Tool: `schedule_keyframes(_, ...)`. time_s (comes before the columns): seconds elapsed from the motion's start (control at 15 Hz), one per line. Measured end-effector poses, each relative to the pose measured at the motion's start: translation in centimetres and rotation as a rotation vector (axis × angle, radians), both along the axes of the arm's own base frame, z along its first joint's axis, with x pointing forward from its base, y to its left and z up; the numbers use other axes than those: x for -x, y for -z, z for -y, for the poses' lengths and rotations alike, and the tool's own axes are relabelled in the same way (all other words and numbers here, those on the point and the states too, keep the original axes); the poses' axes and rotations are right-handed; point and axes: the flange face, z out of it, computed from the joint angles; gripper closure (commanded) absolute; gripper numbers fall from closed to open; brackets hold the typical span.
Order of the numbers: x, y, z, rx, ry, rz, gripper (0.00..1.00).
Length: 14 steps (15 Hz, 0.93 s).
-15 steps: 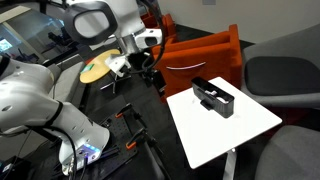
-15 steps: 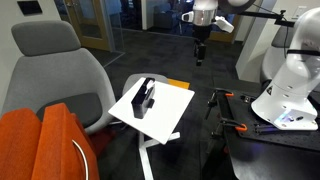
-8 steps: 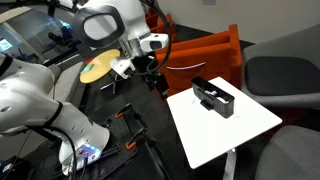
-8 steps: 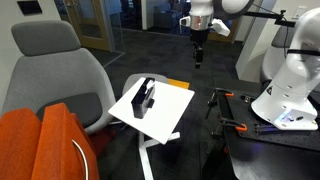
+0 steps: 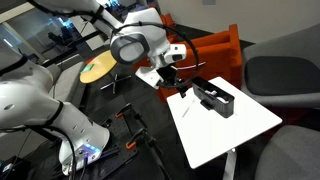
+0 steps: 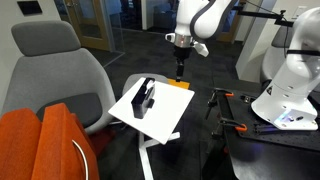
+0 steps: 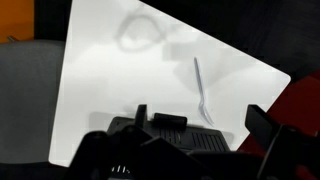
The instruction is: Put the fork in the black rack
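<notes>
My gripper should keep going down until its open fingers, which line up across the fork's narrow width [image 7: 199,80], are on both sides of the fork's neck [image 7: 203,102]. Then it should close.
The fork [image 7: 203,92] lies flat on the white tabletop [image 7: 110,90], a slim pale utensil with its prongs toward the black rack [image 7: 185,138], which fills the lower part of the wrist view. In both exterior views the rack [image 5: 214,97] [image 6: 145,97] stands on the small white table [image 5: 235,130] [image 6: 168,115]. A faint pale line beside the rack in an exterior view looks like the fork [image 5: 184,106]. My gripper [image 7: 200,120] [image 5: 180,88] [image 6: 180,70] hangs open and empty above the table's edge, next to the rack, touching nothing.
An orange seat [image 5: 205,55] stands behind the table and grey chairs [image 5: 285,75] [image 6: 55,65] flank it. A white robot base [image 6: 290,85] and tools on a dark surface [image 6: 230,110] are nearby. A round wooden table [image 5: 95,68] stands at the back.
My arm has swung from beside the orange seat over to the white table and come lower, so the gripper now hangs above the table's edge near the rack. Fork and rack have not moved.
</notes>
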Motion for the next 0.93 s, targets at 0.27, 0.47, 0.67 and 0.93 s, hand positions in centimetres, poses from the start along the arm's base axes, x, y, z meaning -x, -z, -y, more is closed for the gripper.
schedule_keyframes(0.27,-5.0,5.9,-3.0,-0.041,-0.075,0.005,0.0)
schedule_keyframes(0.47,-7.8,10.4,-3.3,-0.037,-0.139,-0.03,0.0)
schedule_keyframes(0.67,-8.9,14.2,-3.0,-0.042,-0.184,-0.063,0.0)
schedule_keyframes(0.93,-8.8,16.5,-3.5,-0.055,-0.221,-0.089,0.0)
